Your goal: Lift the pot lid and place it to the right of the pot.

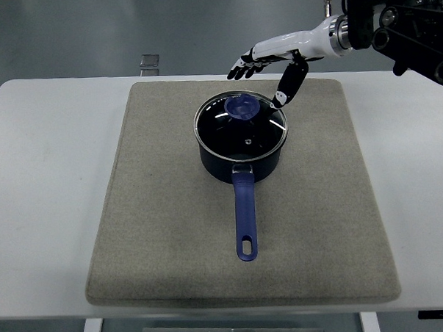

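The glass lid shows only an even dark inside [224, 140]. I should expect to find an empty pot [220, 166] when I lift the glass lid.
A dark pot [241, 152] with a long blue handle [243, 216] stands in the middle of a grey mat [157, 213]. A glass lid [240, 128] with a blue knob [242, 106] sits on the pot. My right hand [265, 72] hovers above and just behind the right side of the lid, fingers spread and thumb pointing down, holding nothing. It does not touch the lid. My left arm is out of view.
The mat lies on a white table [37, 159]. A small grey metal piece [150, 63] sits at the table's far edge. Bare mat [332, 176] lies to the right of the pot.
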You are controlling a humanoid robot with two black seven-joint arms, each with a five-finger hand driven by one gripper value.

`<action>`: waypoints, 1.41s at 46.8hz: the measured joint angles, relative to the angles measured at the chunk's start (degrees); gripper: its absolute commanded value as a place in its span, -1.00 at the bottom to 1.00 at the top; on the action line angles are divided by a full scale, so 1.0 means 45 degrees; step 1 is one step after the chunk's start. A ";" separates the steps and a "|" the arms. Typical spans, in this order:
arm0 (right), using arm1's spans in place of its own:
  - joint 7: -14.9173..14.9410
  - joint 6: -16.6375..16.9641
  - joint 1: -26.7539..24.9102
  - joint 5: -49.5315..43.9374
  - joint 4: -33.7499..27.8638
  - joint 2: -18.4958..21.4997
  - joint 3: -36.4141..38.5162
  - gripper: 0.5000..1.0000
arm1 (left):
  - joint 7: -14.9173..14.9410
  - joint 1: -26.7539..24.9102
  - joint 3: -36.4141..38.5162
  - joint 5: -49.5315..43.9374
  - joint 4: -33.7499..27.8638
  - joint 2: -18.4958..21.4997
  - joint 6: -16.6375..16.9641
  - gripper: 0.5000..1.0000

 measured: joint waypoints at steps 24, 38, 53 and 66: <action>-0.0126 0.0174 0.0177 -0.0009 -0.0001 0.0697 -0.0073 0.71 | -0.0001 -0.0002 -0.0002 0.0001 -0.0001 0.0000 0.0000 1.00; -0.0186 -0.0013 -0.0089 -0.0296 -0.0006 0.0755 -0.0073 0.68 | -0.0001 -0.0001 -0.0005 0.0001 -0.0001 0.0000 0.0000 1.00; -0.0186 -0.0117 -0.0126 -0.0473 -0.0024 0.0715 -0.0107 0.42 | -0.0001 -0.0001 -0.0001 0.0001 -0.0001 0.0000 0.0000 1.00; -0.0167 -0.0164 -0.0095 -0.0591 -0.0024 0.0636 -0.0242 0.33 | 0.0000 0.0012 -0.0001 0.0001 -0.0001 0.0000 0.0000 1.00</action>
